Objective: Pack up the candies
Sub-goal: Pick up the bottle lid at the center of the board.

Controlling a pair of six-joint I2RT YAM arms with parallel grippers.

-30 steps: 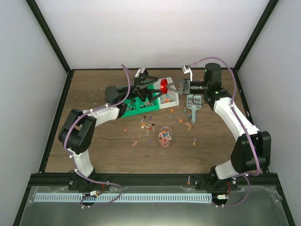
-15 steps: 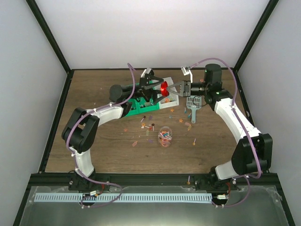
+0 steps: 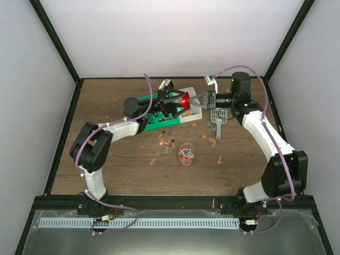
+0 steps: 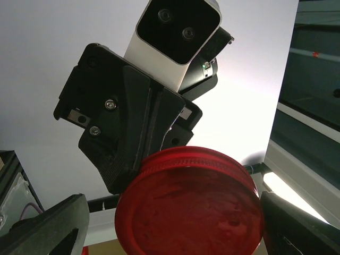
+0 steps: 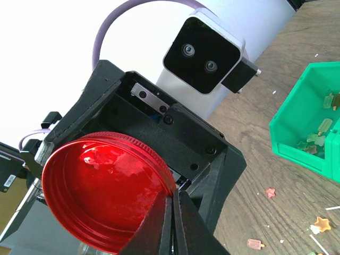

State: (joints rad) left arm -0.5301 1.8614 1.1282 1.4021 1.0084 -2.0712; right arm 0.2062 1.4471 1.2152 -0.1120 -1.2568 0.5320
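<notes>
My right gripper is pinching the lid by its rim [image 5: 168, 182], so next my left gripper grips the lid across its width and puts it on the clear jar [image 3: 186, 154].
The round red jar lid [image 3: 185, 98] hangs on edge above the bins, and my right gripper [image 3: 192, 99] is shut on its rim. The right wrist view shows the lid's hollow side [image 5: 101, 196] and the fingertips of the right gripper [image 5: 175, 204] pinching its edge. My left gripper [image 3: 178, 99] is open, with one finger on each side of the lid. In the left wrist view the lid [image 4: 191, 207] fills the gap of the left gripper [image 4: 178, 231], and a slit still shows at the left finger [image 4: 50, 228]. Candies [image 3: 171, 142] lie scattered on the table. More candies lie in the clear jar [image 3: 186, 153].
A green bin [image 3: 154, 119] and a white bin [image 3: 194, 112] stand under the grippers. The green bin [image 5: 313, 125] holds some sweets. The pale slotted scoop [image 3: 217, 118] lies right of the bins. Loose sweets [image 5: 255, 243] dot the wood around the jar.
My left gripper has edged slightly right and straddles the lid, its fingers drawing in a little. The right gripper and lid have barely moved.
</notes>
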